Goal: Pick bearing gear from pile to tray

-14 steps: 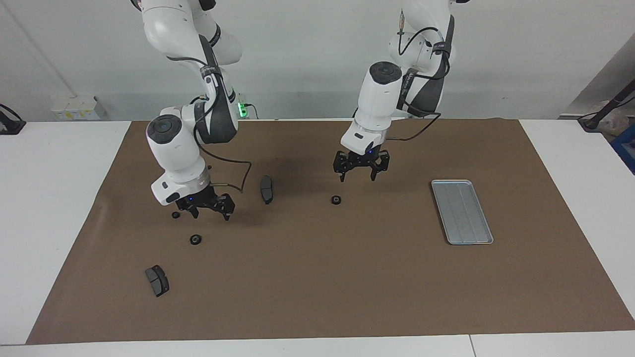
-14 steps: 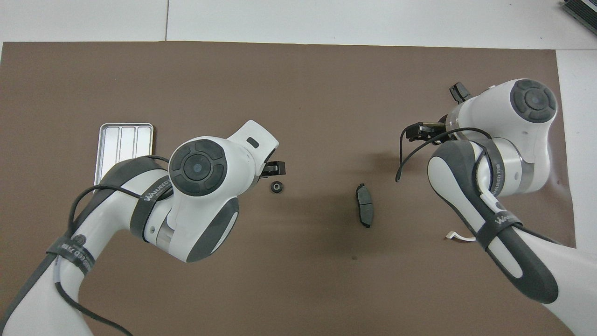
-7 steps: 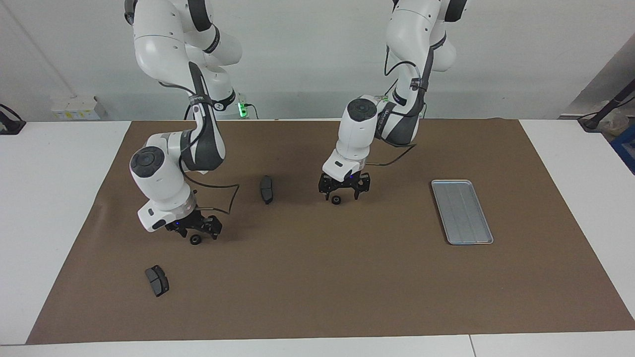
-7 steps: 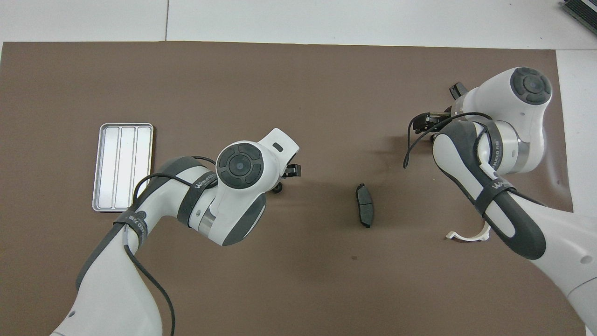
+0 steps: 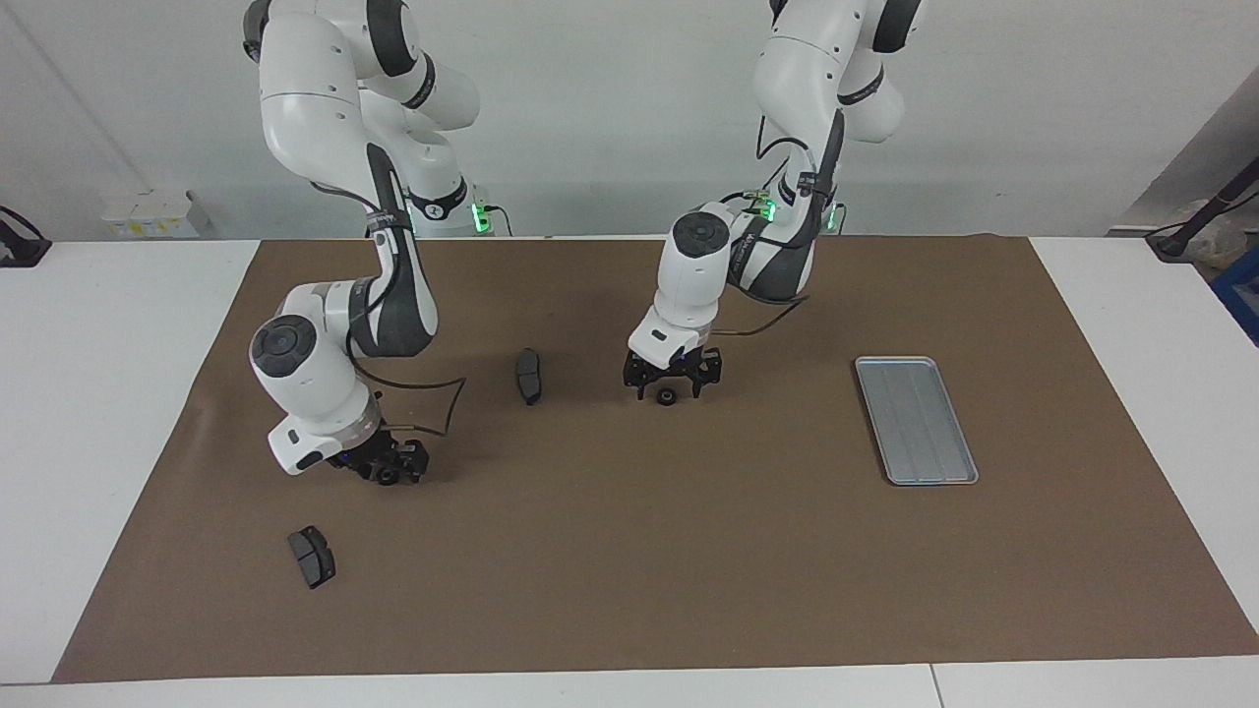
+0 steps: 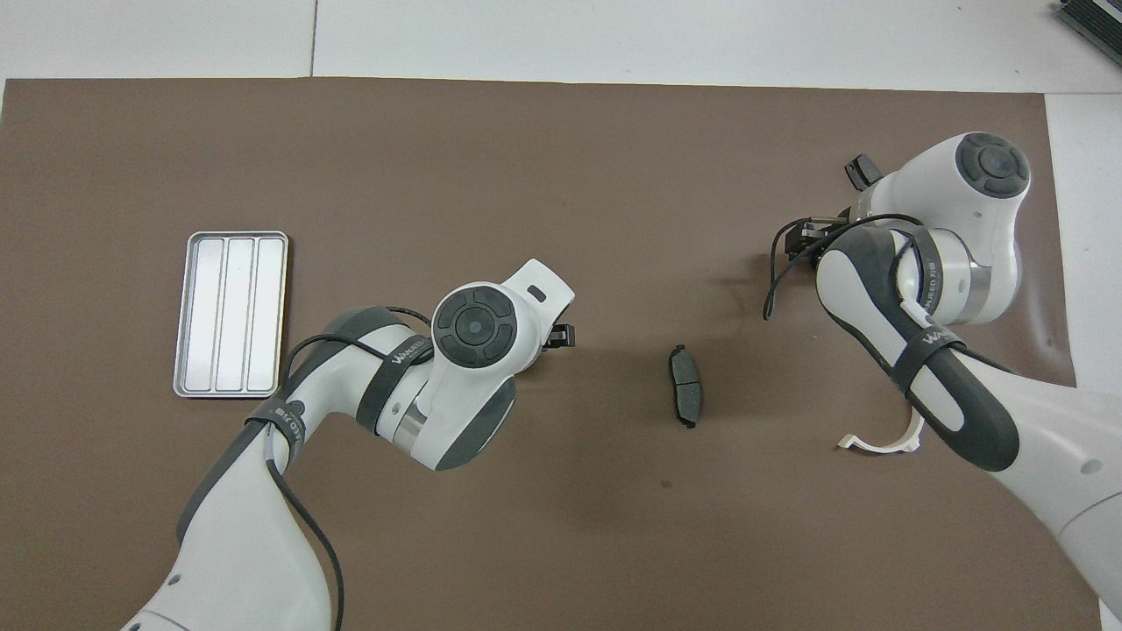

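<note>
The black gear at the right gripper [image 5: 387, 477] is far from the tray, so the right gripper should put that gear down near the middle [image 5: 638, 408] for the left gripper.
A small black gear [image 5: 666, 397] lies on the brown mat near the middle. My left gripper [image 5: 668, 391] is down at the mat, open, with a finger on each side of that gear. In the overhead view only one of its fingers [image 6: 561, 335] shows past the wrist, and the gear is hidden. A second black gear [image 5: 389, 477] lies toward the right arm's end, and my right gripper [image 5: 393, 474] is low around it. The silver ridged tray [image 5: 915, 420] lies toward the left arm's end and holds nothing; it also shows in the overhead view [image 6: 230, 314].
One dark brake pad [image 5: 528, 375] lies between the two grippers, and it also shows in the overhead view [image 6: 685, 386]. Another brake pad [image 5: 311, 556] lies farther from the robots than the right gripper. A white half-ring [image 6: 881, 441] lies beside the right arm.
Both grippers have come down from above the mat. The left one now straddles the middle gear. The right one has moved away from the robots, onto the second gear.
</note>
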